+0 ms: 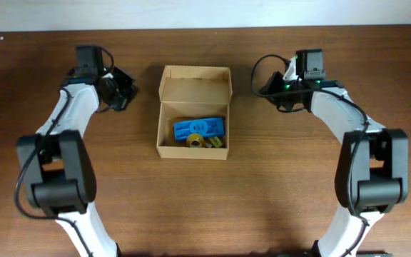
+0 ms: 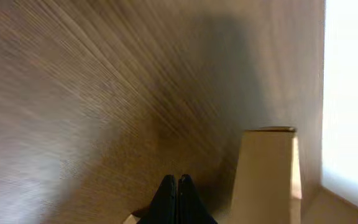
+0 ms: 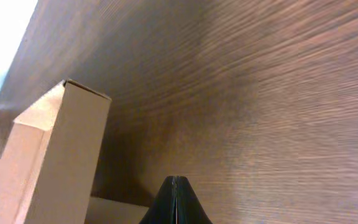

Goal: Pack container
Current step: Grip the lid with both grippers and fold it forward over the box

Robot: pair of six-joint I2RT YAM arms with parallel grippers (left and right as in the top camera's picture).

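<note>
The flap lid (image 1: 195, 87) beside my left gripper leans back from the container's opening. Both grippers should move behind the lid's far edge (image 1: 198, 68) and fold the lid closed.
The tan cardboard container (image 1: 193, 82) stands open at the table's middle, its flap lid raised at the far side. Inside lie a blue plastic item (image 1: 198, 128) and small yellowish pieces (image 1: 195, 141). My left gripper (image 1: 125, 93) is shut and empty, to the left of the container's far end. My right gripper (image 1: 268, 89) is shut and empty, to the right of the far end. The left wrist view shows shut fingertips (image 2: 177, 181) over the wood with the container's wall (image 2: 263, 174) at right. The right wrist view shows shut fingertips (image 3: 174, 180) with the container's flap (image 3: 55, 149) at left.
The brown wooden table (image 1: 277, 171) surrounds the container. A pale wall edge (image 1: 205, 13) runs along the far side of the table. Both arms curve in from the front corners.
</note>
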